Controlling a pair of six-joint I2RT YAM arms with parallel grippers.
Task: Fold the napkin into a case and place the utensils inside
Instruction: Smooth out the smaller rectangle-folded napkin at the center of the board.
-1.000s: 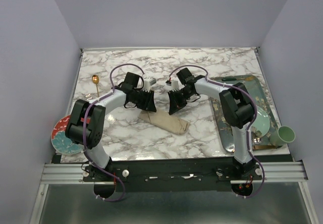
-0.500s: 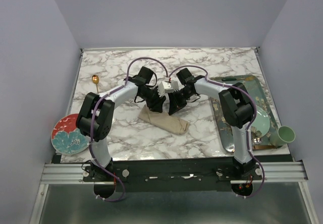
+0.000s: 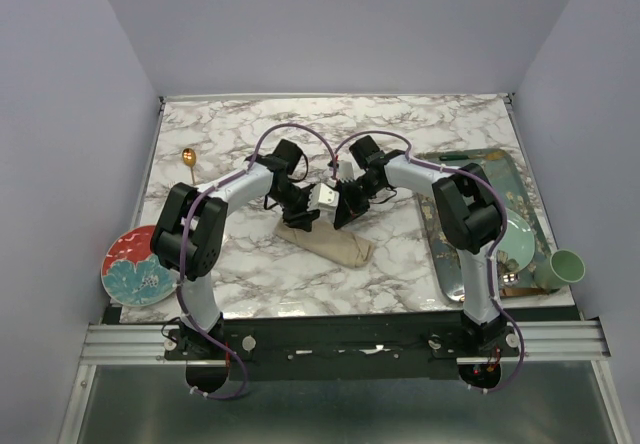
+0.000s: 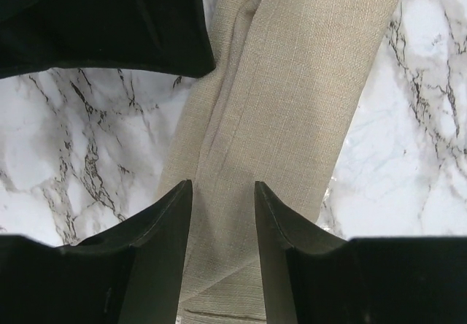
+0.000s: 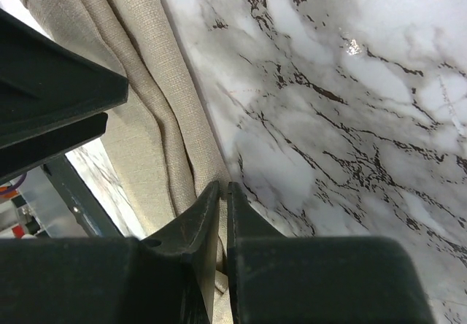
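I should pin the closed seam (image 4: 212, 146) with my left gripper before my right gripper goes there, as the napkin's seam gapes (image 4: 252, 4) toward its near end, past that gripper.
The beige napkin (image 3: 328, 243) lies folded as a narrow oblong case in the middle of the marble table. My left gripper (image 3: 308, 210) hangs over its far end. In the left wrist view this gripper (image 4: 222, 189) is open, its fingertips (image 4: 184, 193) straddling the cloth (image 4: 292, 105). My right gripper (image 3: 345, 211) is just to its right. In the right wrist view it (image 5: 222, 190) is shut on the napkin's folded edge (image 5: 153, 83). A gold spoon (image 3: 188, 157) lies at the far left. The fork is not clearly visible.
A red and teal plate (image 3: 132, 266) sits at the near left edge. On the right stands a patterned tray (image 3: 447, 282) with a pale green plate (image 3: 518, 241). A green cup (image 3: 565, 267) stands beside the tray. The two grippers nearly touch.
My left arm swung right, from the napkin's left side to above its far end, close to the right gripper. The right jaws narrowed onto the cloth edge. The napkin stayed put.
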